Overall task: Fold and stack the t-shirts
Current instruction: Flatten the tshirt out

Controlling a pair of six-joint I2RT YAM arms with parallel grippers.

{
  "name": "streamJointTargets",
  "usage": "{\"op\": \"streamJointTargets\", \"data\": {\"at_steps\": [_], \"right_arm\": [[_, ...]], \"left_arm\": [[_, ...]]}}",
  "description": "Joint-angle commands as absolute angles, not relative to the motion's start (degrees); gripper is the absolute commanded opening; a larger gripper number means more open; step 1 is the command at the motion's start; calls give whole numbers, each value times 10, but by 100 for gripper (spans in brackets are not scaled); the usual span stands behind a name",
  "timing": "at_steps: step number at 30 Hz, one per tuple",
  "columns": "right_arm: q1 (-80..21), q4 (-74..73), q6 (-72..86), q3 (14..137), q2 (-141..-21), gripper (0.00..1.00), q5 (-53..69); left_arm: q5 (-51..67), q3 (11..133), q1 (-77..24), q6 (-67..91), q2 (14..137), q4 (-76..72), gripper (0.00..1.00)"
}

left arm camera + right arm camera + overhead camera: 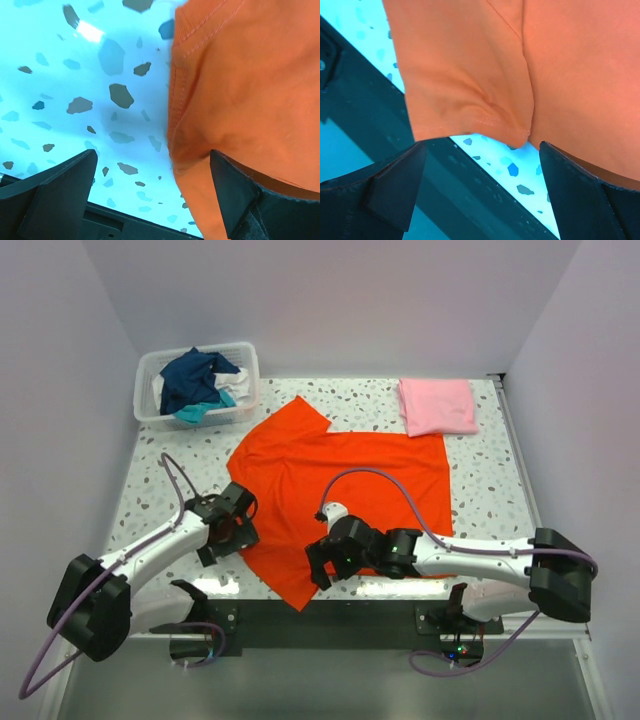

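Observation:
The near sleeve is sticking out over the dark rail [297, 604], so my left gripper should move over, grab the sleeve's hem [308, 599] and pull it in before folding.
A bright orange-red t-shirt [340, 490] lies spread on the speckled table, one sleeve pointing to the far left and one to the near edge. My left gripper [238, 530] is open at the shirt's left edge; in the left wrist view the hem [176, 100] lies between the open fingers [60, 190]. My right gripper [322, 565] is open over the near sleeve [470, 90], whose hem hangs between the fingers [580, 190]. A folded light pink t-shirt [437, 405] lies at the far right. Navy, teal and white shirts [200, 380] fill the basket.
The translucent white plastic basket [147, 410] stands at the far left corner. The table's near edge with its dark rail [470, 190] runs right below the right gripper. Grey walls close in on both sides.

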State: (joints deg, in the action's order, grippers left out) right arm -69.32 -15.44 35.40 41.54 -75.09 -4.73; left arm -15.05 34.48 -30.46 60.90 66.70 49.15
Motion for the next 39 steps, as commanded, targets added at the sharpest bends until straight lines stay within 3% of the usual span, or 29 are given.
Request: {"op": "streamJointTargets", "data": {"at_steps": [1,6,11,16,22,28,39], "right_arm": [[-693,-177,345,430,-713,99,-47],[-659,-248,357,452,-684,99,-95],[-531,-286,335,457,-670,99,-166],[-389,-287,325,447,-657,99,-151],[-295,-286,316,423,-670,99,-112],[-251,-279,310,405,-673,99,-92],[-212,-267,300,384,-679,99,-80]], "left_arm": [[-194,383,-292,604,646,523,100],[-148,428,-293,564,637,484,100],[-60,439,-297,536,649,372,100],[-3,424,-303,531,715,303,100],[-29,412,-301,530,770,307,100],[-100,403,-273,535,776,365,100],[-83,372,-196,488,823,343,100]]}}
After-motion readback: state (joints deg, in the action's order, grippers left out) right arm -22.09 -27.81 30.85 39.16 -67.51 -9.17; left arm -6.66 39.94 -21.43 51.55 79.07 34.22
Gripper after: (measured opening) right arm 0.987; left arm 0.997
